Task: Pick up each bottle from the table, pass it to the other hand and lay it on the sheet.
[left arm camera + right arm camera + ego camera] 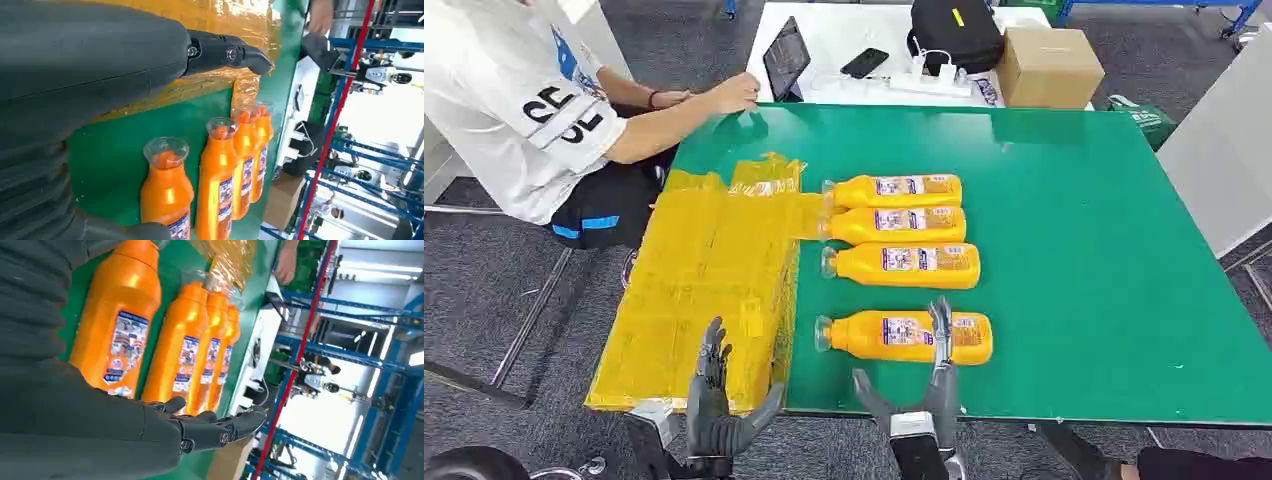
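Note:
My gripper will uncover a large front label hidden underneath when it turns the nearest bottle (912, 337) over, because small print (967, 335) faces up on the bottle.
Several orange bottles lie on their sides on the green table (1074, 250), caps toward the yellow sheet (704, 290). The nearest bottle (904, 336) (117, 325) (167, 192) lies apart from the other three (899, 225). My right hand (924, 385) (210, 427) hovers open at the table's near edge, fingers raised over the nearest bottle's label end, holding nothing. My left hand (716, 400) (220, 52) is open above the sheet's near corner, empty. The farthest two bottles have their caps against the sheet's crumpled edge (809, 210).
A person in a white shirt (514, 110) sits at the far left, one hand (734, 92) on the table's corner. Behind the green table stands a white table with a tablet (786, 58), phone (864, 62), black bag (954, 32) and cardboard box (1049, 65).

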